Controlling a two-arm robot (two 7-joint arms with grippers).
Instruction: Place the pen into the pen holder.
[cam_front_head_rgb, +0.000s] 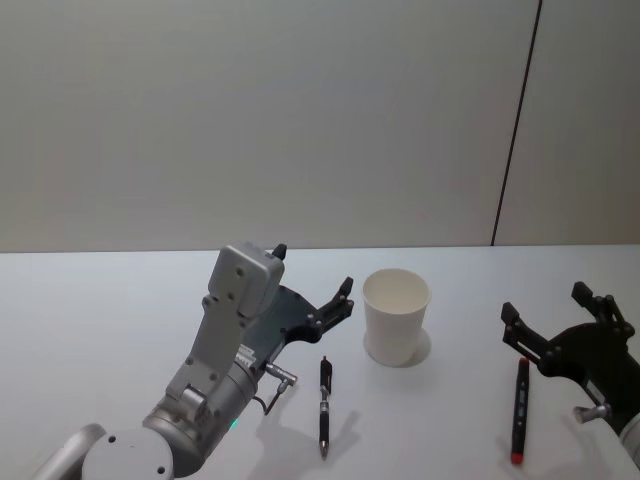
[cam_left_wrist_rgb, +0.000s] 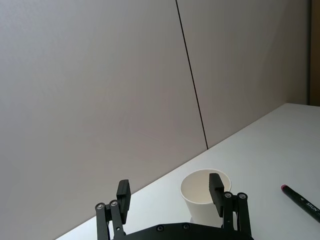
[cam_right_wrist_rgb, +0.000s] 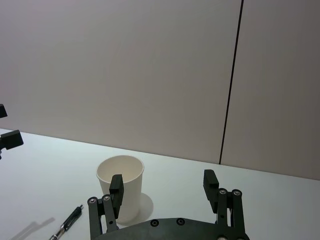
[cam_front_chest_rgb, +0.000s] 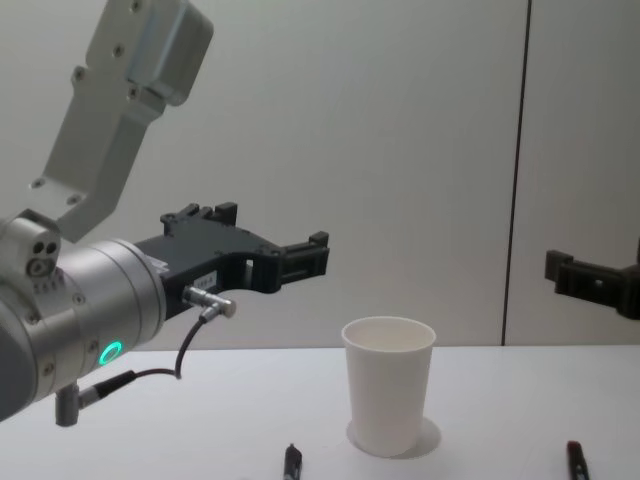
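My gripper will drop in the red-ended pen (cam_front_head_rgb: 520, 411), which will lean on the pen holder's rim, its red end sticking out, because the pen holder's opening (cam_front_head_rgb: 396, 291) is wide.
The pen holder (cam_front_head_rgb: 396, 318) is a plain white paper cup standing upright and empty mid-table. A black pen (cam_front_head_rgb: 325, 404) lies flat on the table just in front of it, to its left. A second black pen with a red end (cam_front_head_rgb: 519, 408) lies farther right. My left gripper (cam_front_head_rgb: 314, 268) hovers open above the table, left of the cup and behind the black pen, holding nothing. My right gripper (cam_front_head_rgb: 545, 302) is open and empty too, right of the cup and over the red-ended pen. The left wrist view shows the cup (cam_left_wrist_rgb: 200, 210) partly hidden behind the right finger.
The white table (cam_front_head_rgb: 100, 330) runs back to a plain wall with a dark vertical seam (cam_front_head_rgb: 515, 130). In the chest view the cup (cam_front_chest_rgb: 388, 385) stands between both raised grippers, with the pen tips (cam_front_chest_rgb: 292, 462) low at the front.
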